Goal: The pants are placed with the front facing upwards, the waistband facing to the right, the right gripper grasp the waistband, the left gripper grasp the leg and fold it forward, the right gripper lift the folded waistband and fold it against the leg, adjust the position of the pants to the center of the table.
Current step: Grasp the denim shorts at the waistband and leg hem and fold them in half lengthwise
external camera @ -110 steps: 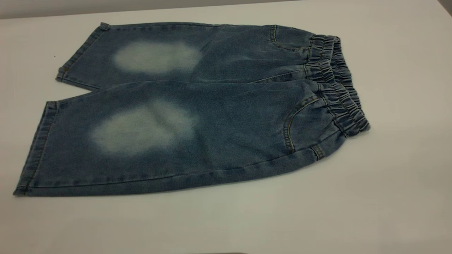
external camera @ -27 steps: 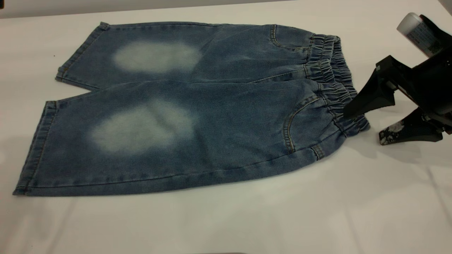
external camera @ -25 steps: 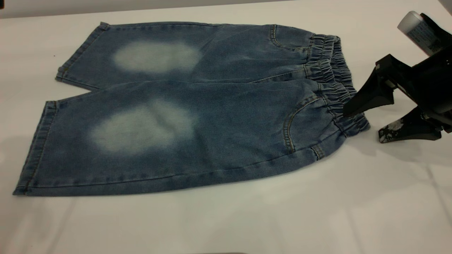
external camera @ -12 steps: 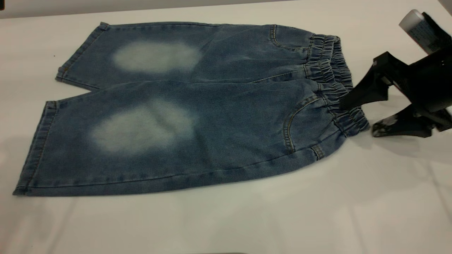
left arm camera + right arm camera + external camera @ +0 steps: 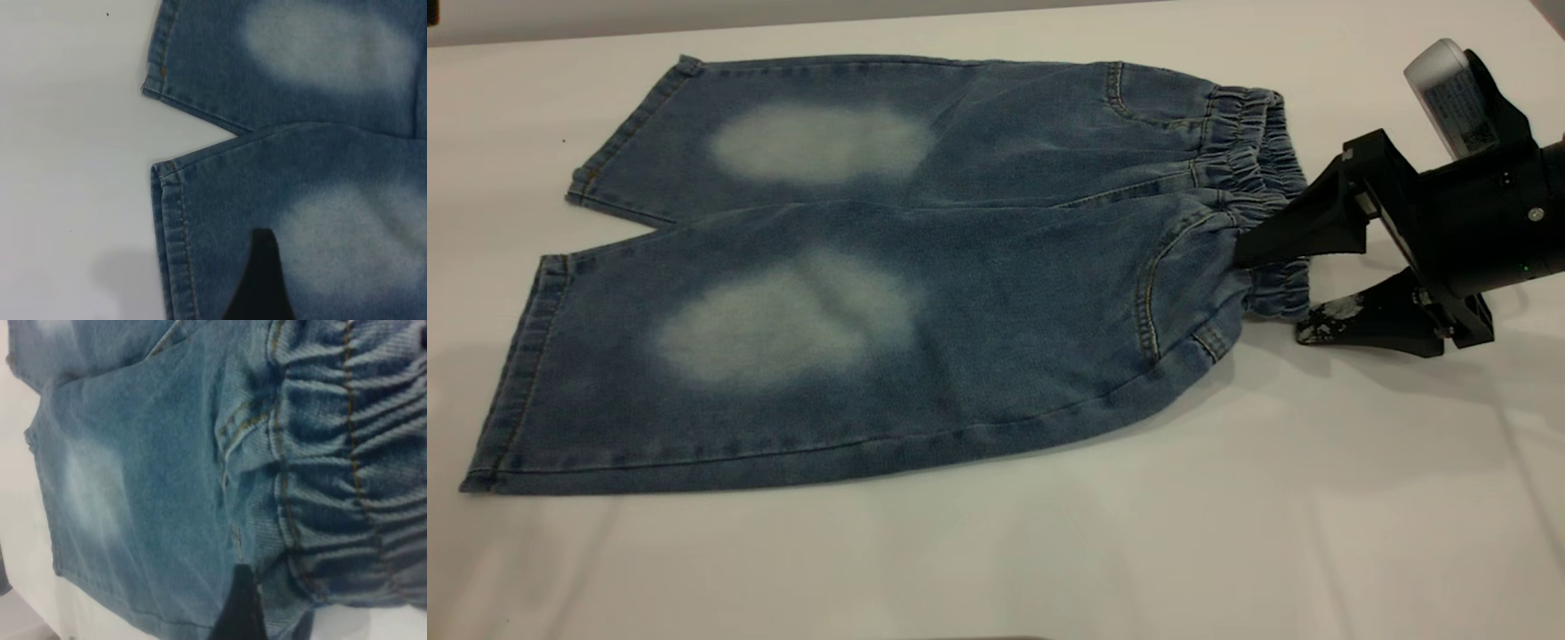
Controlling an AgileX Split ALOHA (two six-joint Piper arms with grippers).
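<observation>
My right gripper's upper finger extends over the waistband to the near pocket [image 5: 1218, 265], so next I back off and pinch the waistband's outer edge [image 5: 1304, 286] before folding.
The pants [image 5: 925, 267] lie flat, front up, on the white table [image 5: 996, 569], legs to the left. The ruched waistband [image 5: 1254, 160] is at the right. My right gripper [image 5: 1270, 297] is open at the waistband's near end. Its upper finger [image 5: 1307, 227] rests over the gathered band by the near pocket, and its lower finger [image 5: 1360, 320] is at table level beside the band's edge, so the bunched corner sits between them. The right wrist view shows the band [image 5: 347, 453] close up. My left gripper [image 5: 330, 267] hovers open over the near leg [image 5: 320, 220], close to its hem [image 5: 170, 227].
Bare white table [image 5: 1360, 498] surrounds the pants in front and to the right. The table's far edge [image 5: 560, 31] runs just behind the far leg.
The right gripper came in from the right and pushed left into the waistband's near end. That corner is now bunched and shifted left. The rest of the pants has not moved.
</observation>
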